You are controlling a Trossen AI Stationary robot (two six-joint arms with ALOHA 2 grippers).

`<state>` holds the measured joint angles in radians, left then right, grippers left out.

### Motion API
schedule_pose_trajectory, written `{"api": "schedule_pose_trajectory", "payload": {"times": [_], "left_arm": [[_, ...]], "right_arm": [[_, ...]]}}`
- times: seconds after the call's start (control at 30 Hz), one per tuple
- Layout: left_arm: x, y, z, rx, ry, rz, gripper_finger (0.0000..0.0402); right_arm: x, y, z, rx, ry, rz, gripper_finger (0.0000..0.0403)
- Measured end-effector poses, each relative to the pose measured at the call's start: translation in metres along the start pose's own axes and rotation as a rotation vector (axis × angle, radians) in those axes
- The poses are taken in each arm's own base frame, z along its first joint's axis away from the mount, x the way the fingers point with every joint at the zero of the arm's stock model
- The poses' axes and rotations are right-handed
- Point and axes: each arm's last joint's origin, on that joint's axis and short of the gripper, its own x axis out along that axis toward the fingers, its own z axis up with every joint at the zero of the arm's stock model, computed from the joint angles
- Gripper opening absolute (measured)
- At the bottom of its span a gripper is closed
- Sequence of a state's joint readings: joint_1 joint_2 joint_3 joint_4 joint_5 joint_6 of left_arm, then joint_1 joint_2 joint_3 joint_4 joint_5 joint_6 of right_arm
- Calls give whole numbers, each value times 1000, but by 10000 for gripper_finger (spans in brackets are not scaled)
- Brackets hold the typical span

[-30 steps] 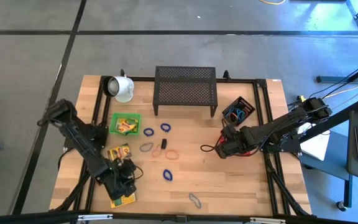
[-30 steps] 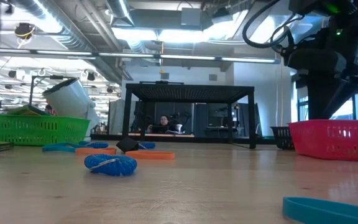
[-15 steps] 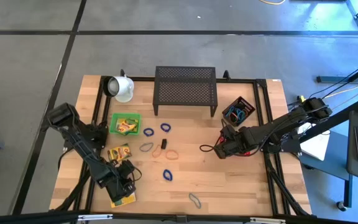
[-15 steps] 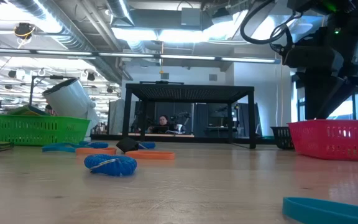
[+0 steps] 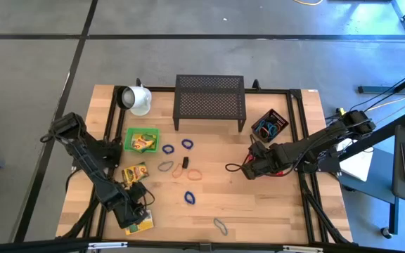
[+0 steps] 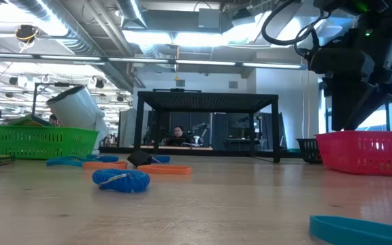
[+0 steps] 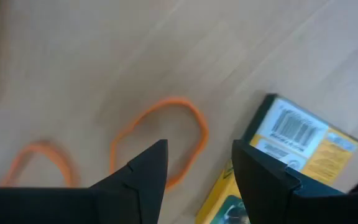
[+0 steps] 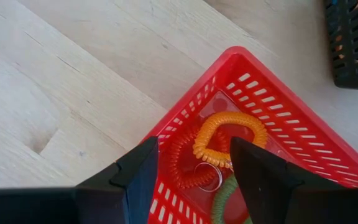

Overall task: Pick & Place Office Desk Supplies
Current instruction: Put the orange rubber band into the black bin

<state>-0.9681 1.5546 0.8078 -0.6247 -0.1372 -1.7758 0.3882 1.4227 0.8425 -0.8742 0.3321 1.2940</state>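
The orange rubber band [image 7: 204, 129] is next to the crayon box and a long way from the black bin, so next my left gripper picks it up and hands it to my right gripper.
My left gripper [image 5: 132, 209] [image 7: 197, 158] hangs open over the table's near left part, pointing down. A yellow crayon box [image 5: 143, 224] [image 7: 297, 140] lies flat just beside it, barcode side up. Two orange rubber bands [image 7: 160, 140] [image 7: 39, 160] lie on the wood under the fingers. A second crayon box [image 5: 134, 172] lies farther back. More rubber-band loops lie mid-table: blue [image 5: 190, 197], blue [image 5: 168, 149], orange [image 5: 194, 173], grey [image 5: 220, 225]. My right gripper [image 5: 252, 167] [image 8: 194, 155] stands open above a red basket [image 8: 185, 121] that holds coiled bands [image 8: 229, 134].
A green basket [image 5: 141, 139] with crayons, a tipped white mug [image 5: 138, 98] and a black mesh rack [image 5: 209, 102] stand toward the far edge. A small black basket [image 5: 269, 125] sits at the far right. A black clip [image 5: 185, 163] lies among the bands. Bare wood lies near the front right.
My left gripper has turned at the wrist above the near crayon box, and its arm has swung slightly toward the table's near left corner. Its fingers have stayed apart. The things on the table lie as before.
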Motion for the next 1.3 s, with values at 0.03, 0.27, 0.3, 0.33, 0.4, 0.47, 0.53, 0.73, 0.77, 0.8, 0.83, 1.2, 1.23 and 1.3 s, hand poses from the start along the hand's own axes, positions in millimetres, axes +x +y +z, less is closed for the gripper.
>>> {"api": "schedule_pose_trajectory", "payload": {"times": [0.03,0.27,0.3,0.33,0.4,0.47,0.53,0.73,0.77,0.8,0.83,1.2,1.23,1.3], "left_arm": [[1,0,-2,-6,-1,6,173],[16,0,-6,-14,-25,54,173],[18,0,-6,1,-27,59,173],[20,0,-6,16,-32,72,173],[21,1,-6,44,-45,83,173],[21,2,-6,62,-52,96,169],[21,4,-5,73,-56,117,157],[21,7,-5,118,-63,152,75],[21,7,-4,122,-64,154,58],[21,7,-4,130,-64,154,42],[21,7,-4,134,-65,152,27],[7,-17,-1,267,-176,88,0],[6,-19,-1,274,-197,79,1],[5,-20,-2,283,-205,71,2]], "right_arm": [[0,0,0,0,0,0,201],[0,0,0,0,-1,3,201],[0,0,0,1,-1,3,201],[0,0,0,0,-1,4,201],[0,1,0,1,-2,6,201],[0,1,0,2,-2,8,201],[0,1,0,0,-3,8,201],[0,1,1,0,-18,3,201],[0,1,1,0,-18,3,201],[0,1,1,-1,-18,3,201],[0,1,1,-1,-18,3,201],[-18,13,11,-75,-56,57,201],[-22,16,14,-81,-76,68,201],[-29,20,19,-92,-114,86,201]]}}
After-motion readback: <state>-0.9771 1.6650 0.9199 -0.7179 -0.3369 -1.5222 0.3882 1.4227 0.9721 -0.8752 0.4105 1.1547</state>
